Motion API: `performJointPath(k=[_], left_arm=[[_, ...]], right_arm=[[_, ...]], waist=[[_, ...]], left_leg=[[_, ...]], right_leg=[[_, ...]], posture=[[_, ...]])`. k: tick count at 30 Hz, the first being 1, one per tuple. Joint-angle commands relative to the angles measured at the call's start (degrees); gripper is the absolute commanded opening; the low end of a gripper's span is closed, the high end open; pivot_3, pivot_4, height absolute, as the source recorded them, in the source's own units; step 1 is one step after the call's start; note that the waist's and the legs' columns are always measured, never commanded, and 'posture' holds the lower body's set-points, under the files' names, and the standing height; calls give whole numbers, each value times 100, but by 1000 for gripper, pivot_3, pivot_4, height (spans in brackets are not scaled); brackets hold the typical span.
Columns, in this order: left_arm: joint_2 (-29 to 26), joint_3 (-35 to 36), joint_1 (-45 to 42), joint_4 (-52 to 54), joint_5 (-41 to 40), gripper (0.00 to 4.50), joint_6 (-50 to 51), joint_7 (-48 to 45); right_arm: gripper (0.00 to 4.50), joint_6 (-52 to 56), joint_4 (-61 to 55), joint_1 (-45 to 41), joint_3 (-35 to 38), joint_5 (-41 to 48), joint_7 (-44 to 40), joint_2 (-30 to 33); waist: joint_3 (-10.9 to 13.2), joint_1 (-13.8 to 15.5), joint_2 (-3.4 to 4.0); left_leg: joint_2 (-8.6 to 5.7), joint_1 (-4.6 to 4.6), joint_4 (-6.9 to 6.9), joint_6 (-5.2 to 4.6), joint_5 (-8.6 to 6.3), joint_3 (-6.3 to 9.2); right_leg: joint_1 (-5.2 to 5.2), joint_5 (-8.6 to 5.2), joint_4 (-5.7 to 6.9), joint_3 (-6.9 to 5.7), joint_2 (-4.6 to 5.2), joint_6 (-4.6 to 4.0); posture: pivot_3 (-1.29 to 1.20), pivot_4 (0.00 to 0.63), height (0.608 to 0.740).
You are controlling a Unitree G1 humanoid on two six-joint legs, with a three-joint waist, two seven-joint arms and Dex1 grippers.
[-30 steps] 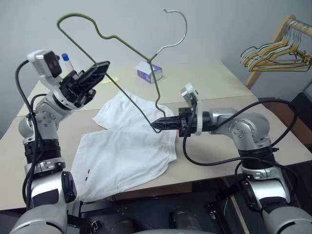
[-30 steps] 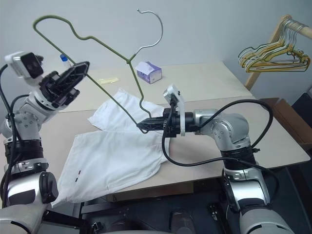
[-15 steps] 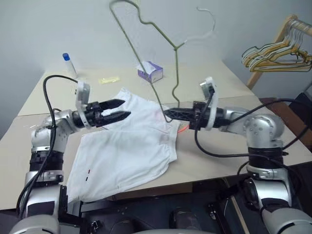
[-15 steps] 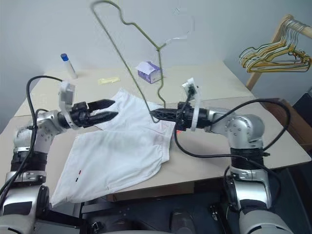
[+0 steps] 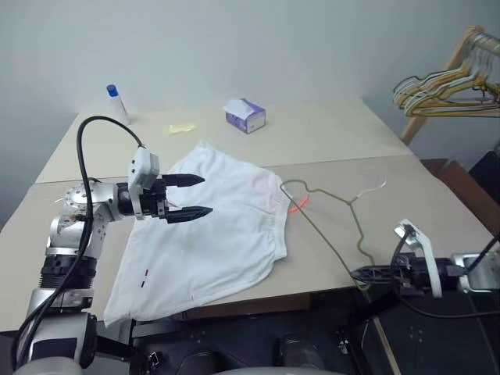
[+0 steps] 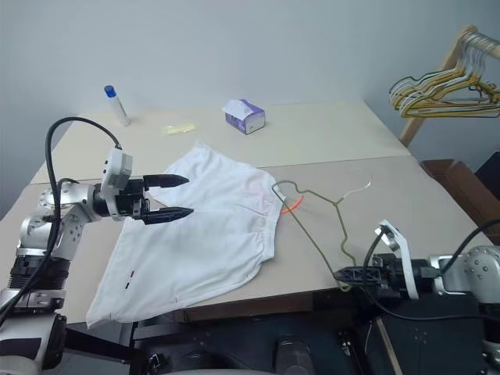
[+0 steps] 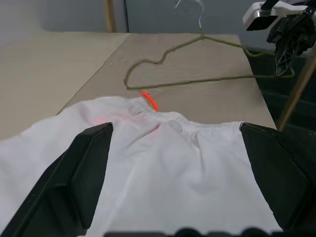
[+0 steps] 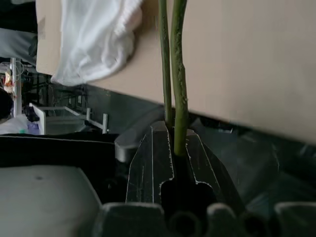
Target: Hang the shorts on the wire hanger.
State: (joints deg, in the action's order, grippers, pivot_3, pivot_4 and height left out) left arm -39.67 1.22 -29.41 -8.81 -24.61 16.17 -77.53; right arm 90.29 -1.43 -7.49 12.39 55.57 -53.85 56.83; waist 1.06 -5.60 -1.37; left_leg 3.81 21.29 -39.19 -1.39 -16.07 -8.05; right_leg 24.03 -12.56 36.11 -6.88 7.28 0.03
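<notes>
The waistband of the white shorts (image 5: 280, 222) will stretch wide and tight when the robot pulls the waistband's ends apart, since small puckers (image 5: 279, 241) run along the waistband's edge.
The white shorts (image 5: 211, 230) lie spread flat on the beige table (image 5: 328, 144), with an orange-red cord (image 7: 149, 100) at the waistband. My left gripper (image 5: 193, 196) hovers open just over their upper left part, nothing between its fingers (image 7: 74, 182). The olive wire hanger (image 5: 326, 244) is held in the air above the table right of the shorts, one shoulder close to the waistband. Its near corner sticks past the table's front edge. There my right gripper (image 5: 357, 274) is shut on the hanger (image 8: 173, 98), low beside the table front.
A wooden rack with a bunch of yellow and white hangers (image 5: 445, 86) stands at the far right. At the back of the table are a purple tissue box (image 5: 245, 116), a blue-capped bottle (image 5: 117, 103) and a small yellow item (image 5: 180, 129).
My right gripper swung the hanger from upright down to a low tilt above the table and dropped to the right, out past the front edge. My left gripper came down from beside the hanger and opened over the shorts.
</notes>
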Motion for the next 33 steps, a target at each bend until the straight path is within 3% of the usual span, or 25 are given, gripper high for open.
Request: performJointPath(k=[1, 6, 15, 33], left_arm=[[-192, -74, 32, 301, 134, 4452, -326, -183], [-206, -28, 112, 306, 63, 4452, -344, -222], [-232, -50, 129, 279, 113, 4452, -373, -223], [-171, -38, 332, 377, 122, 4452, -433, -129]], right_arm=[[0, -161, 198, 248, 84, -1, -334, 240], [0, -387, 295, 367, -123, -149, -448, 261], [0, -443, 676, -323, -517, -470, -92, -382], [0, -452, 815, -149, -372, -552, -330, -60]], waist=[[0, 5, 1], [-3, 9, 5], [-2, 41, 4], [-3, 164, 5]], left_leg=[[1, -3, 0, 0, 3, 0], [3, -6, 0, -2, 5, 0], [1, 2, 0, -2, 5, 2], [-1, 4, -2, -1, 6, 1]], right_leg=[[0, -3, 1, 1, -1, 6], [0, -17, 5, 6, -3, 30], [3, 4, 1, 5, -3, 1], [4, 7, 0, 4, -2, -2]], posture=[[-117, 0, 740], [-113, 0, 740], [-98, 0, 740], [-100, 0, 740]])
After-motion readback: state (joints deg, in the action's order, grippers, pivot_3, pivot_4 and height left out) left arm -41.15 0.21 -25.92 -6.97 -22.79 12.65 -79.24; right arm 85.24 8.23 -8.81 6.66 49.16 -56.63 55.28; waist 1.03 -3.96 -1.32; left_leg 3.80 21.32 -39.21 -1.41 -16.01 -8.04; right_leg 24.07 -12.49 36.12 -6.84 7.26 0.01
